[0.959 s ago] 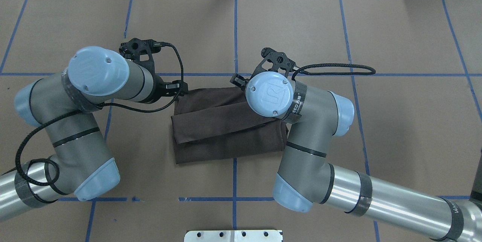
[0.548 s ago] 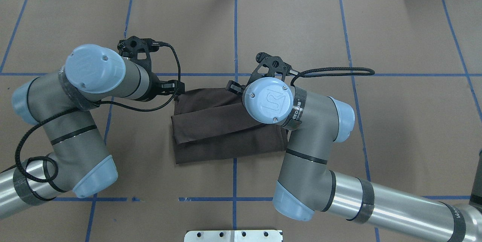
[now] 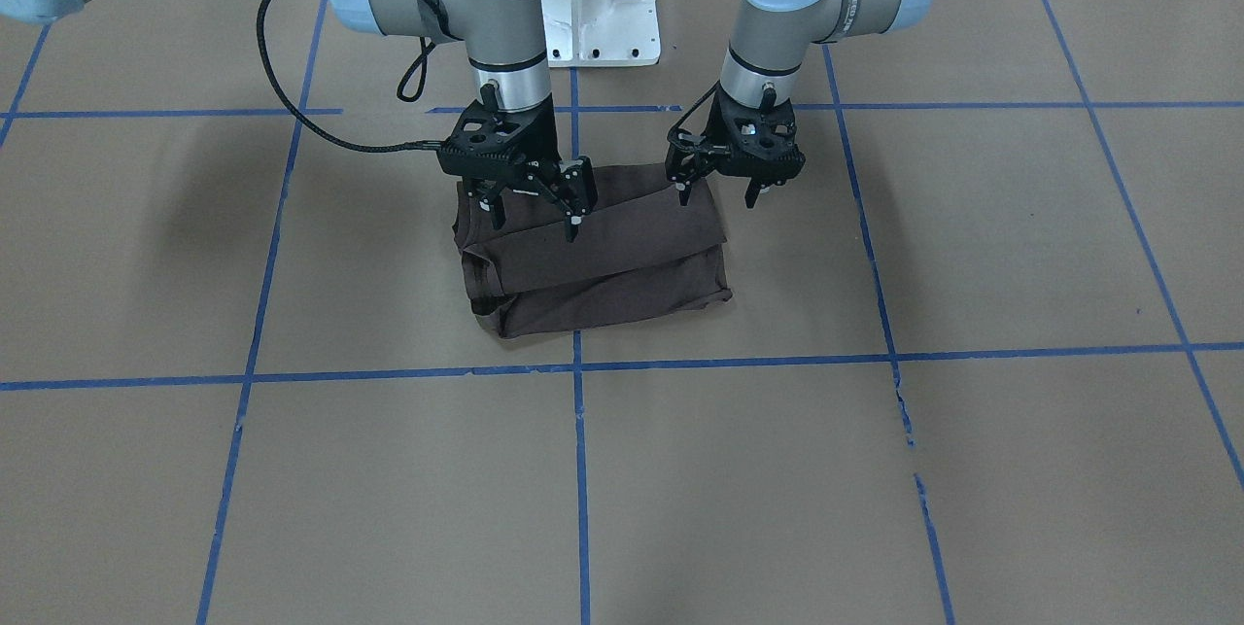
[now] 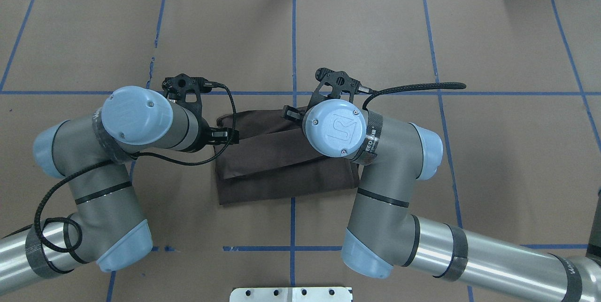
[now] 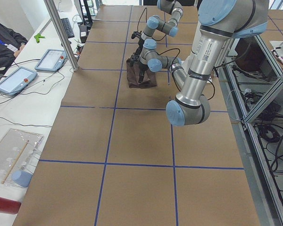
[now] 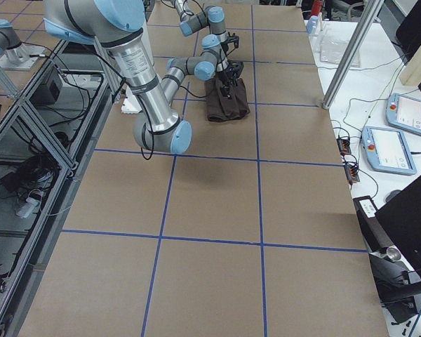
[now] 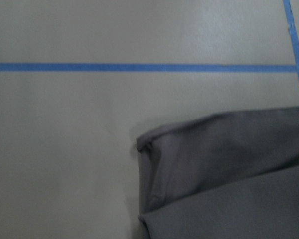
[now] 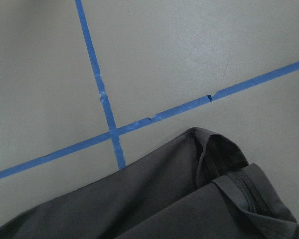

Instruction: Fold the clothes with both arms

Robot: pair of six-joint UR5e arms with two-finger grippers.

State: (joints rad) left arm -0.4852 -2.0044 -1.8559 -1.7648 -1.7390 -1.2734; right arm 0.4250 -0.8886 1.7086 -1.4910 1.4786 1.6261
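Observation:
The end of the flap point(image 3: 601, 245) gapes loose point(image 3: 487, 296) over the lower layer, so I expect the flap to spread down over that layer when the robot pulls the flap's corner.
The clothes are one dark brown T-shirt point(image 3: 603, 265), folded into a rough rectangle with a flap laid across it, flat near the table's middle point(image 4: 281, 166). My left gripper point(image 3: 716, 197) hovers open over the shirt's edge on the robot's left side. The right gripper point(image 3: 533, 222) is open too, fingers spread over the opposite end, one fingertip point(image 3: 573, 228) down close to the cloth. Neither holds fabric. A folded corner of the shirt point(image 7: 214, 169) shows in the lower right of the left wrist view. In the right wrist view the shirt's stitched hem point(image 8: 234, 184) shows beside a tape crossing. Neither wrist view shows fingers.
Brown paper with a blue tape grid point(image 4: 293, 34) covers the table. The white base pedestal point(image 3: 593, 3) stands behind the shirt. Black cables loop off both wrists point(image 4: 413, 87). A metal pole point(image 5: 61, 35), touch panels point(image 5: 52, 60) and a person's sleeve point(image 5: 4, 40) are off the far long edge.
The left arm has swung right and toward the robot, bringing its gripper over the shirt's left edge. The right arm has shifted only slightly. The shirt lies as before.

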